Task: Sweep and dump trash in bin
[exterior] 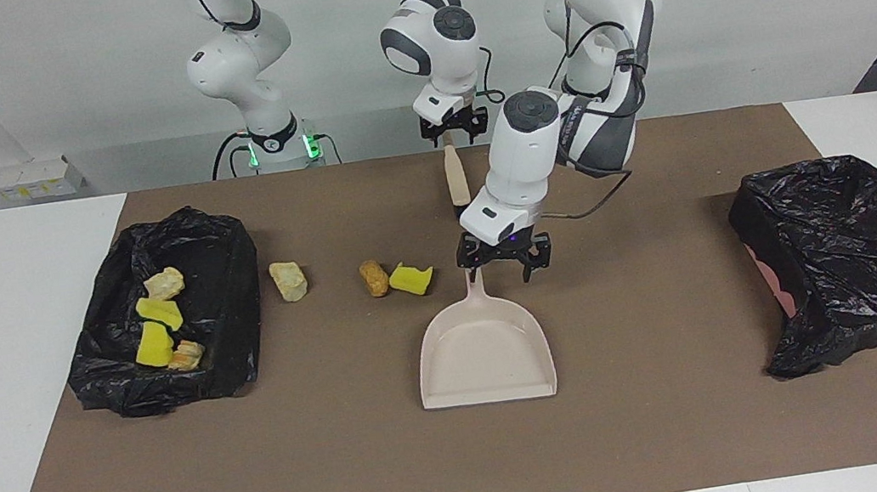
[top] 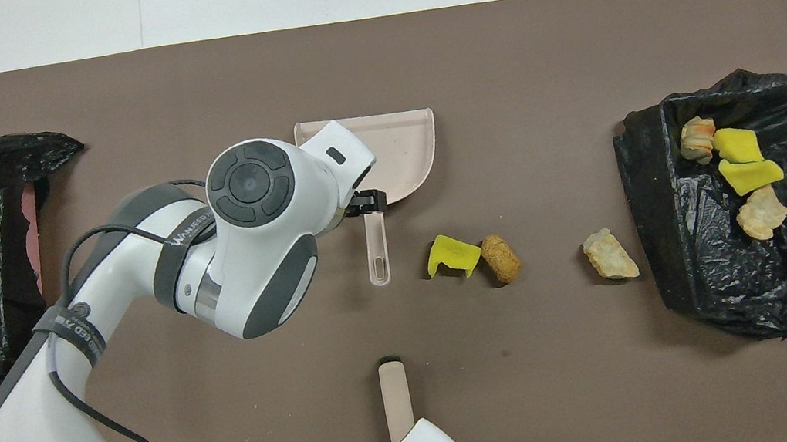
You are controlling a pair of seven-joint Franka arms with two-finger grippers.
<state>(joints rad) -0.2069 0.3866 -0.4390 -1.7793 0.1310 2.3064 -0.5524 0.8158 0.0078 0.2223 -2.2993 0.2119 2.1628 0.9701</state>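
Note:
Next, my left gripper grabs the dustpan's handle (top: 377, 253) because the dustpan's opening (top: 367, 119) points away from the trash. It should turn that opening toward the yellow sponge before sweeping.
The beige dustpan (exterior: 483, 351) lies mid-table with its handle toward the robots; it also shows in the overhead view (top: 402, 149). My left gripper (exterior: 502, 260) is open, low over the handle where it meets the pan. One of its fingers (top: 367, 202) shows beside the handle. Three pieces of trash lie on the mat beside the handle: a yellow sponge (exterior: 411, 279), an orange-brown lump (exterior: 373, 277) and a pale beige chunk (exterior: 289, 281). The beige brush (exterior: 456, 179) lies nearer the robots. My right gripper (exterior: 456, 128) is open over the end of its handle.
A black-lined bin (exterior: 225, 250) at the right arm's end holds several yellow and beige pieces (exterior: 157, 320). A second black-lined bin (exterior: 852, 256) stands at the left arm's end. A brown mat (exterior: 686, 417) covers the table.

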